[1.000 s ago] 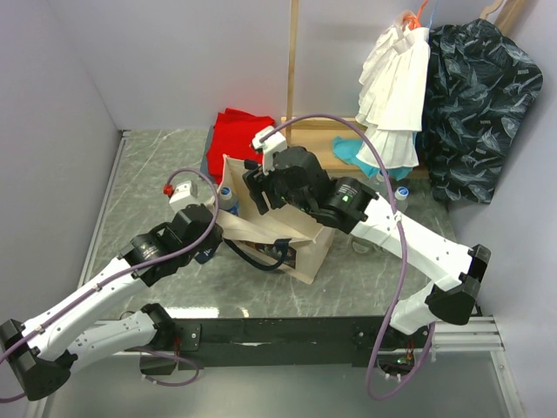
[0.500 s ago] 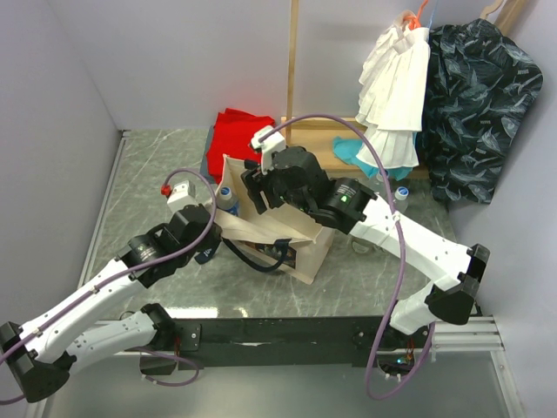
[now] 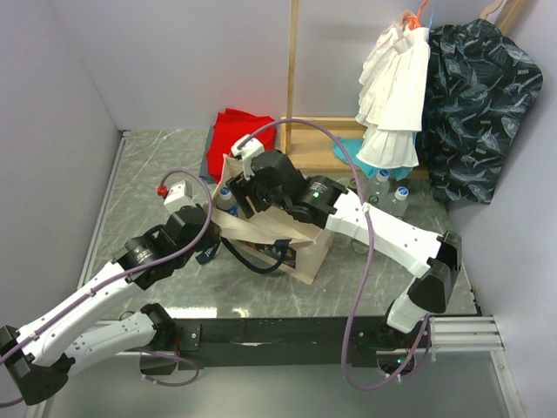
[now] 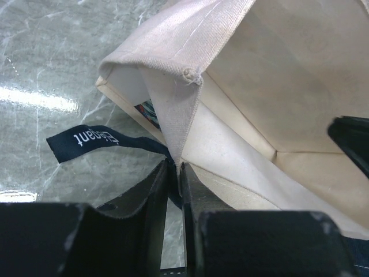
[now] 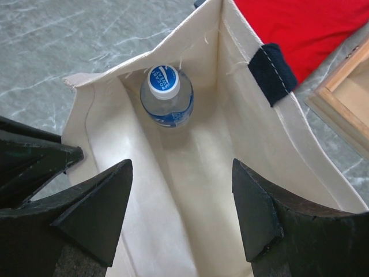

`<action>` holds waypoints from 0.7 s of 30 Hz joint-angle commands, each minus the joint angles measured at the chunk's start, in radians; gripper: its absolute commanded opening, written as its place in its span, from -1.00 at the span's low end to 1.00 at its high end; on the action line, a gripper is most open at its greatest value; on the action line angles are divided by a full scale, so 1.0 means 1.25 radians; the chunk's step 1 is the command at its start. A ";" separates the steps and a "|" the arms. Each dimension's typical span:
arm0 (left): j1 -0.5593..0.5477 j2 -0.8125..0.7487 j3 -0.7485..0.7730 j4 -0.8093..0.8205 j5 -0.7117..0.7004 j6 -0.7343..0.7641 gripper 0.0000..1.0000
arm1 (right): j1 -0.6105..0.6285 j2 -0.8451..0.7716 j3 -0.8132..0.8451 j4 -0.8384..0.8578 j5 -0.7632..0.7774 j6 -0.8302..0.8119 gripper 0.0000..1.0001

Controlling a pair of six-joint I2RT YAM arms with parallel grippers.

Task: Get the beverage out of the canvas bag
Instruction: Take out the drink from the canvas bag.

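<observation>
The bottle is standing upright and its cap is clear of the bag's rim, so the robot's right gripper goes on moving toward the cap [image 3: 226,193] until the gripper's fingers are on both sides of it.
The beige canvas bag [image 3: 291,244] stands in the middle of the table with its mouth open. In the right wrist view a clear beverage bottle [image 5: 166,95] with a white cap and blue label stands upright in the far corner of the bag [image 5: 190,173]. My right gripper [image 5: 181,164] is open, hovers above the bag's mouth and is short of the bottle; it is over the bag's left end in the top view [image 3: 248,196]. My left gripper [image 4: 174,168] is shut on the bag's rim beside the navy strap [image 4: 86,138] and holds the mouth open [image 3: 213,228].
A red folded cloth [image 3: 235,135] lies behind the bag. A wooden frame [image 3: 322,131] and a teal cloth [image 3: 348,152] are at the back. Two bottles [image 3: 392,187] stand at the right. White [image 3: 396,87] and dark [image 3: 474,104] garments hang at the back right.
My right arm has swung left, bringing its open gripper over the bag's left end. My left gripper has kept its hold on the rim.
</observation>
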 commanded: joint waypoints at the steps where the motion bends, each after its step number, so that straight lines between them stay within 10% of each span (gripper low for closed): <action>1: -0.002 -0.010 -0.010 0.007 -0.003 -0.008 -0.60 | -0.002 0.027 0.038 0.035 -0.001 -0.017 0.52; 21: -0.002 0.003 -0.001 0.002 -0.003 -0.012 -0.60 | -0.033 0.173 0.163 0.044 -0.083 -0.042 0.53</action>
